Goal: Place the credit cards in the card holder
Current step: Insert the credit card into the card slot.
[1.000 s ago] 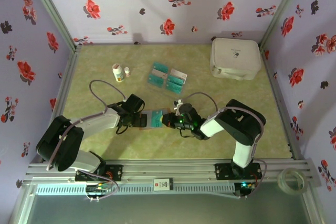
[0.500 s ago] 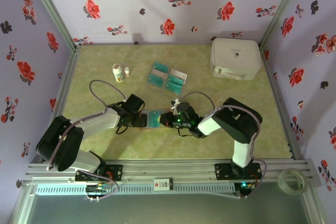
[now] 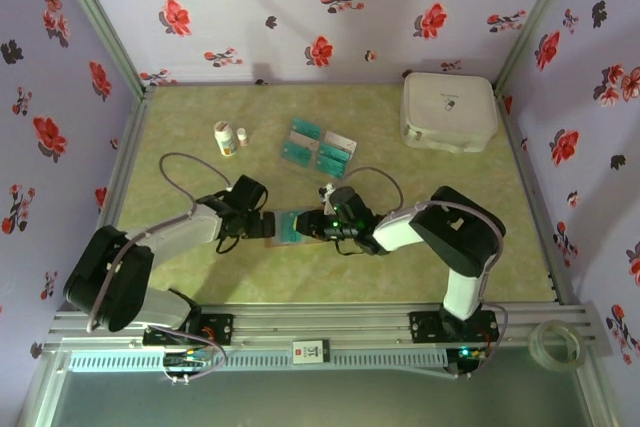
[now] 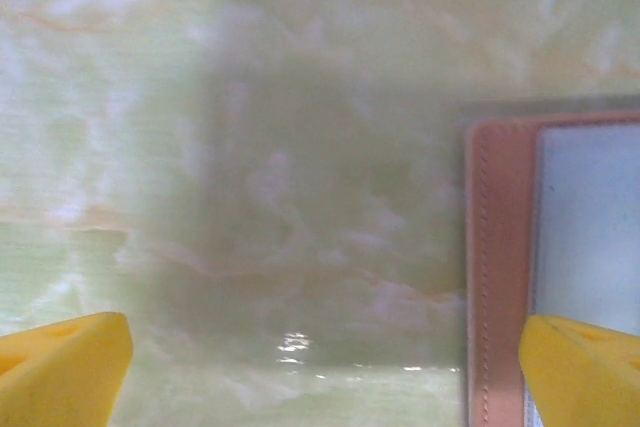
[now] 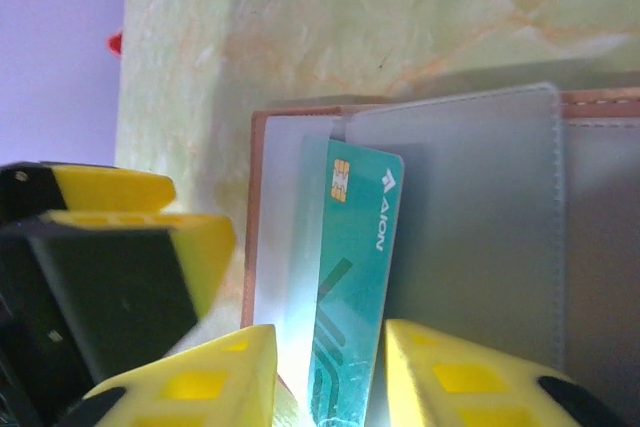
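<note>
The teal credit card sits only partway in the clear sleeve point(image 5: 290, 212), so next my right gripper backs off, closes its fingertips and pushes the card's exposed edge point(image 5: 390, 237) deeper.
The reddish-brown card holder point(image 3: 288, 226) lies open on the table between both grippers. A teal credit card point(image 5: 352, 277) stands in it, its left long edge tucked under a clear sleeve point(image 5: 470, 207). My right gripper point(image 5: 330, 387) is open around this card's lower end, with a lit gap on the left side. My left gripper point(image 4: 320, 377) is open wide low over the table, and its right fingertip point(image 4: 580, 367) is over the holder's stitched left edge point(image 4: 500, 267). Several more credit cards point(image 3: 318, 147) lie together farther back. In the top view the left gripper point(image 3: 262, 225) and right gripper point(image 3: 312, 226) face each other across the holder.
A large white rounded case point(image 3: 449, 111) sits at the back right. Two small white bottles point(image 3: 227, 137) stand at the back left. Flowered walls close in the table on three sides. The left gripper's yellow and black finger point(image 5: 120, 247) is close beside the holder.
The right gripper has moved left with the card into the holder, and its jaws have parted from shut. The left arm has shifted slightly back.
</note>
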